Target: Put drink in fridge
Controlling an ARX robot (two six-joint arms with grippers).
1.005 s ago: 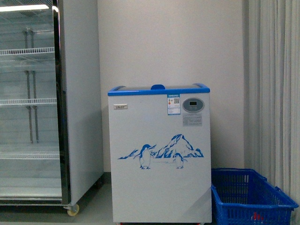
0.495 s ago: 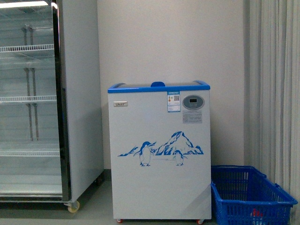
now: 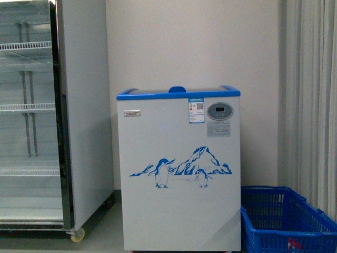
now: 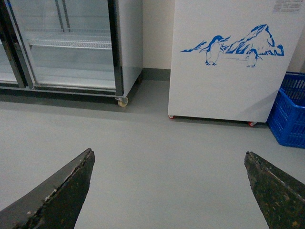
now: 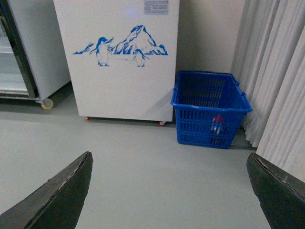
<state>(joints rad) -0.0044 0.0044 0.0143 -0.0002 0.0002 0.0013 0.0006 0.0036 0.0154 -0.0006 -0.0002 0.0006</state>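
Observation:
The fridge's lid (image 3: 154,91) will slide straight back when I open it, because the blue lid handle (image 3: 177,89) sits at the front between raised blue side rims.
The fridge (image 3: 179,174) is a white chest freezer with a blue rim, a blue lid handle and a penguin-and-mountain drawing. It stands straight ahead against the wall and also shows in both wrist views as the fridge (image 4: 219,71) (image 5: 119,76). To its right on the floor is a blue basket (image 3: 263,232) (image 5: 190,121). Inside it, the drink (image 5: 217,120) (image 3: 294,243) shows only as a small red-topped shape through the mesh. My left gripper (image 4: 168,152) and right gripper (image 5: 169,154) hang open over bare grey floor, holding nothing.
A tall glass-door cooler (image 3: 31,132) (image 4: 71,43) with white wire shelves stands on castors left of the fridge. Pale curtains (image 3: 310,105) (image 5: 276,71) hang right of the basket. Grey floor (image 5: 143,157) lies between me and the fridge.
The fridge looks a little larger and higher in the front view, and the cooler appears a little further left in the frame. My viewpoint has drawn closer.

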